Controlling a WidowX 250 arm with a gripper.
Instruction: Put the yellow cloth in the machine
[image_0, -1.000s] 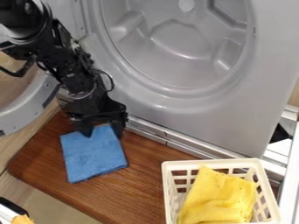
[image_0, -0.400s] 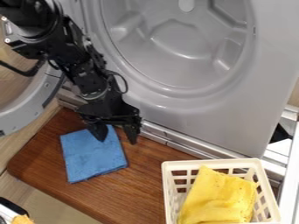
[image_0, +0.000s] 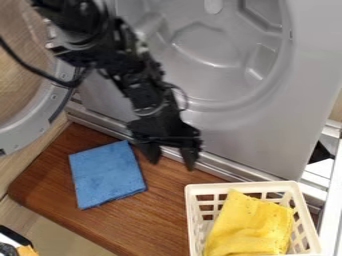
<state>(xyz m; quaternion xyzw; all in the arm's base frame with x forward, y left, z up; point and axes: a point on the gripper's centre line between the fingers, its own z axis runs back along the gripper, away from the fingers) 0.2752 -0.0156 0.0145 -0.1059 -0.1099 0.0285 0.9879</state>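
Note:
The yellow cloth will stay compact and hang down as a short flap when the robot's gripper lifts it, because it lies bunched in thick folds.
My black gripper (image_0: 172, 163) hangs over the wooden board, open, with a gap between its two fingers and nothing held there. It is up and to the left of the white basket, against the backdrop of the machine's lower front edge. The yellow cloth (image_0: 250, 225) lies bunched inside the basket at the lower right, apart from the gripper. The grey machine (image_0: 220, 117) stands behind, its round opening facing the camera, partly covered on the left by the arm.
A folded blue cloth (image_0: 107, 174) lies on the brown board (image_0: 163, 210), left of the gripper. The white slotted basket (image_0: 192, 215) holds the yellow cloth. The machine's round door (image_0: 33, 122) stands swung out at the left.
The arm and gripper have moved right, from over the blue cloth's top edge to the bare board beside it. Both cloths and the basket have kept their places.

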